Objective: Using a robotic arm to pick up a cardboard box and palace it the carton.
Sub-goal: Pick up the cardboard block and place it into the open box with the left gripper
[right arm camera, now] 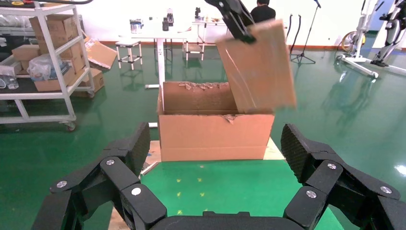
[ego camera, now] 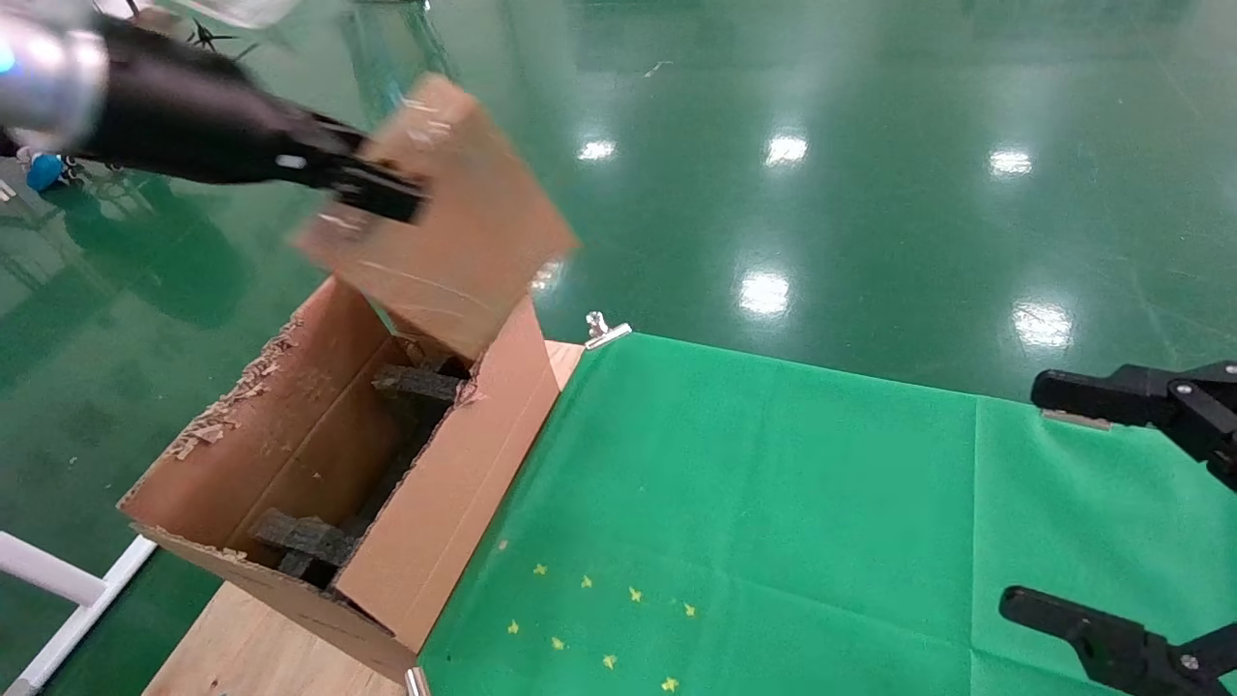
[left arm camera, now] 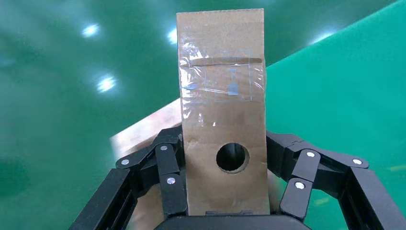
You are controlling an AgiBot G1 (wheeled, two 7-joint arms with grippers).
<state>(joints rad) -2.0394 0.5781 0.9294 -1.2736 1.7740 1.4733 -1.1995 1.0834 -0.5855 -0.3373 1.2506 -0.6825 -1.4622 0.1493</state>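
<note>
The cardboard box [ego camera: 477, 226] hangs below my fingers, and the space [ego camera: 344, 454] along the carton's torn side is open. I go on moving my left gripper into that space and then let go.
My left gripper [ego camera: 387, 193] is shut on the cardboard box [ego camera: 454, 222] and holds it tilted in the air above the far end of the open carton [ego camera: 464, 483]. The box's lower corner hangs just over the carton's opening. In the left wrist view the taped box [left arm camera: 222, 96] stands between the left gripper's fingers [left arm camera: 167, 158], its round hole facing the camera. Black foam blocks [ego camera: 416, 385] lie inside the carton. My right gripper [ego camera: 1039, 498] stays open and empty at the table's right edge. From the right wrist view, the carton [right arm camera: 215, 136] and the box [right arm camera: 258, 67] are straight ahead.
The carton sits on a wooden board [ego camera: 251, 648] left of the green cloth [ego camera: 773, 503], which a metal clip [ego camera: 604, 331] holds down. A white frame [ego camera: 58, 580] stands on the floor to the left. A shelf cart with boxes [right arm camera: 43, 57] is far behind.
</note>
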